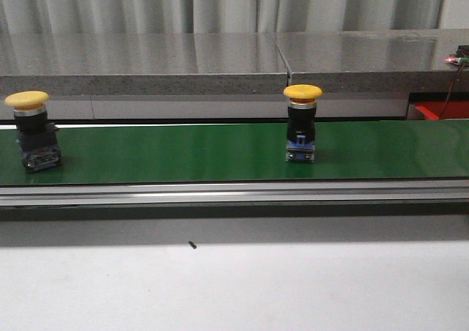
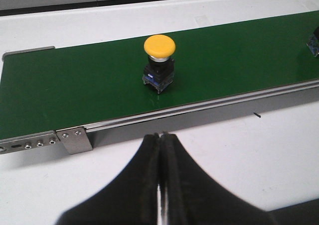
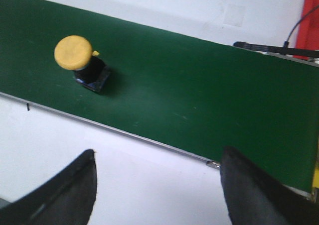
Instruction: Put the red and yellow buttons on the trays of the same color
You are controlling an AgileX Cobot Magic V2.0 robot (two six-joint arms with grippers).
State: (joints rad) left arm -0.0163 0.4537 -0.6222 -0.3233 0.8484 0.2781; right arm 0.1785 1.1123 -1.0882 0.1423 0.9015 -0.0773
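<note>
The yellow top and its black base are joined by a silver collar (image 1: 302, 105), so I expect the whole yellow button (image 1: 301, 123) to come off the belt in one piece when I lift.
Two yellow buttons with black bases stand upright on the green conveyor belt (image 1: 183, 155). One yellow button (image 1: 28, 129) is at the far left and also shows in the left wrist view (image 2: 159, 60). The other yellow button (image 1: 302, 122) is right of centre and also shows in the right wrist view (image 3: 79, 58). My left gripper (image 2: 161, 135) is shut on nothing, over the white table in front of the belt. My right gripper (image 3: 157, 153) is open and empty, also short of the belt. No red button shows. Neither gripper appears in the front view.
A red object (image 1: 442, 110), possibly a tray, lies at the far right behind the belt, with a cable near it (image 3: 299, 23). A yellow edge (image 3: 316, 185) peeks in beside the belt. A grey stone ledge (image 1: 220, 60) runs behind. A metal bracket (image 2: 75, 139) marks the belt's left end.
</note>
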